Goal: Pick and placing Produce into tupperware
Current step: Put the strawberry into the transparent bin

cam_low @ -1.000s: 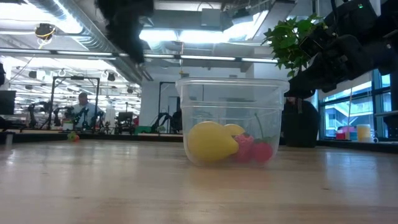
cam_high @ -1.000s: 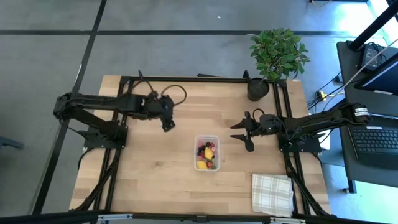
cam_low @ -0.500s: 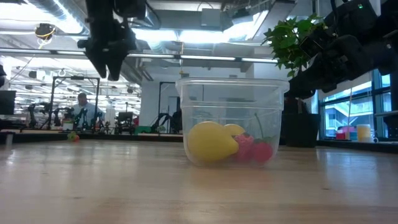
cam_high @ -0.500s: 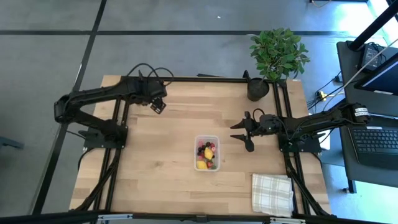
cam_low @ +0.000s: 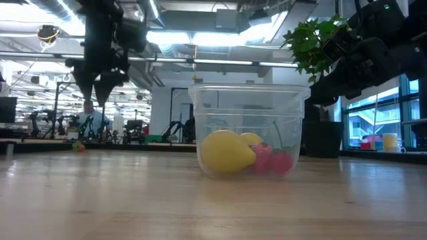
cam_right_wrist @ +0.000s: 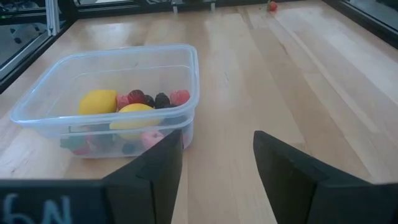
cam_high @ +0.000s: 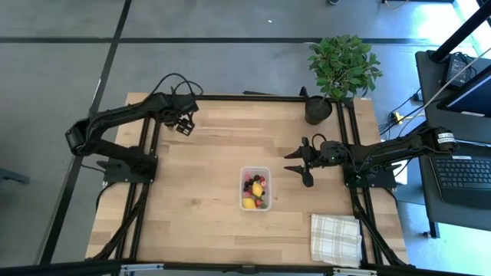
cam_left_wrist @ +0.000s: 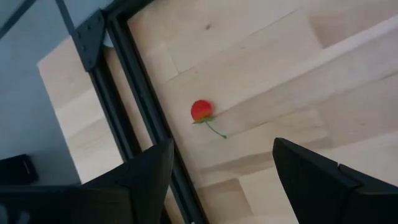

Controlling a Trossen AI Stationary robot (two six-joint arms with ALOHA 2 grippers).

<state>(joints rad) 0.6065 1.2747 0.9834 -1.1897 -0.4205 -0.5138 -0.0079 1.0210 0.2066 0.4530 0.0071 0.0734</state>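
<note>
The left gripper should keep going down until its fingers are on either side of the berry (cam_left_wrist: 202, 111), because the red berry lies clear of the black rail with room for a finger (cam_left_wrist: 176, 116).
The clear tupperware (cam_high: 255, 188) stands on its base mid-table, with yellow lemon-like pieces and red, pink and maroon bits inside (cam_right_wrist: 134, 107) (cam_low: 248, 130). One red berry with a green stem (cam_left_wrist: 201, 111) lies on the wood beside the black frame rail at the far left corner, and it also shows far off in the right wrist view (cam_right_wrist: 272, 6). My left gripper (cam_high: 182, 126) hangs open above that corner, pointing down (cam_low: 99, 92), with the berry ahead of its fingers. My right gripper (cam_high: 303, 166) waits open just right of the tub.
A black plant pot (cam_high: 318, 110) stands at the far right corner, and a white checked cloth (cam_high: 336, 238) lies at the near right. Black frame rails (cam_high: 153, 146) run along both sides of the table. A person (cam_low: 89, 115) shows in the room beyond.
My left gripper has swung from just left of the tub toward the table's far left corner, staying open. The tub, the fruit in it and my right arm have kept still.
</note>
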